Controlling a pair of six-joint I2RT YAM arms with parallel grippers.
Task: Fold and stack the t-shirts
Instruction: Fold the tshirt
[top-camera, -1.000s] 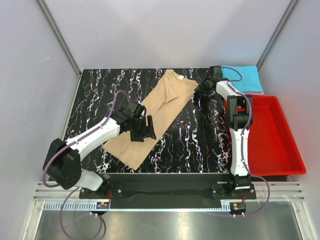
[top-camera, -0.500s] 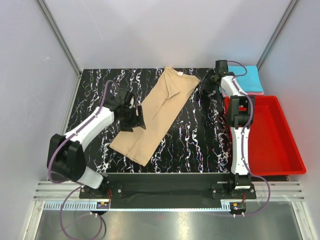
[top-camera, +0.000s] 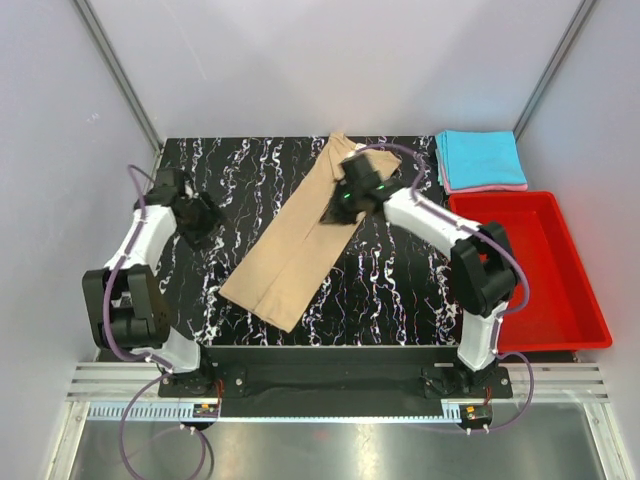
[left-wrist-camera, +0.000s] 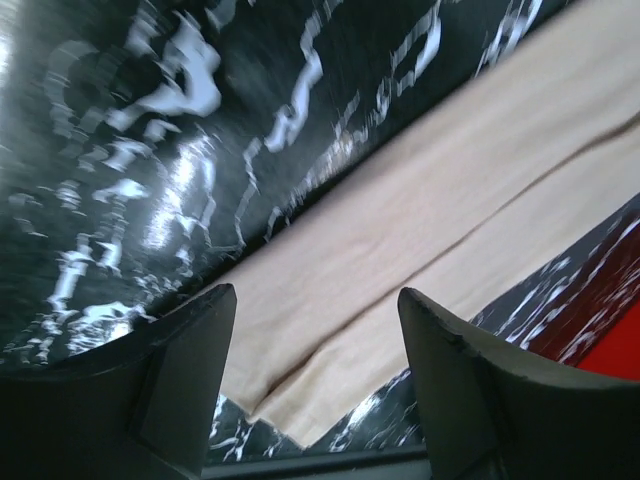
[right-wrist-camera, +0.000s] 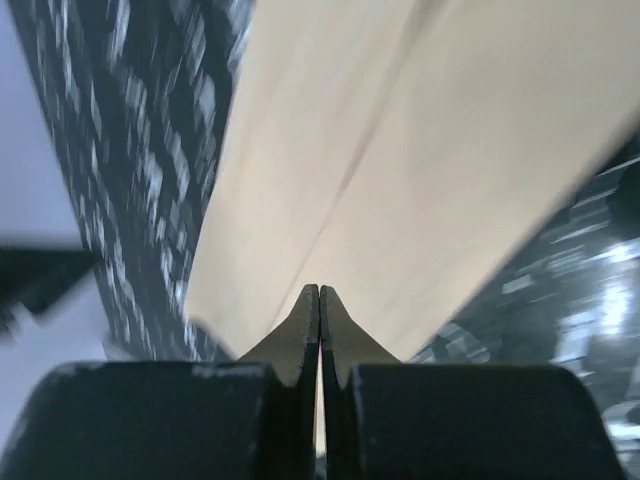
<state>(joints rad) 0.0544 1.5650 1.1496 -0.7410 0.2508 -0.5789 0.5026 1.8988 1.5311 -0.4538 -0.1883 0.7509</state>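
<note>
Next, I pull the tan t-shirt (top-camera: 283, 250) straight with my right gripper before both grippers take its near corners (top-camera: 227, 290), because the t-shirt lies at a slant to the table's front edge.
The tan t-shirt (top-camera: 300, 240) lies folded into a long strip, running diagonally from the back middle to the front left of the table. My left gripper (top-camera: 203, 216) is open and empty, left of the shirt and apart from it; its wrist view shows the tan cloth (left-wrist-camera: 400, 250) between the open fingers (left-wrist-camera: 190, 370). My right gripper (top-camera: 338, 210) is shut, raised well above the strip's upper part; the shirt (right-wrist-camera: 400, 150) fills its wrist view ahead of the closed fingertips (right-wrist-camera: 310, 310). The folded cyan shirt (top-camera: 480, 156) lies on the pink one (top-camera: 495, 187) at the back right.
A red plastic bin (top-camera: 545, 300) stands at the right edge, just in front of the cyan and pink stack. The black marbled table (top-camera: 390, 290) is walled at the back and both sides. The right arm reaches across the table's middle.
My left gripper has pulled back to the left, off the tan shirt. My right arm has swung from the cyan stack over to the shirt's upper part.
</note>
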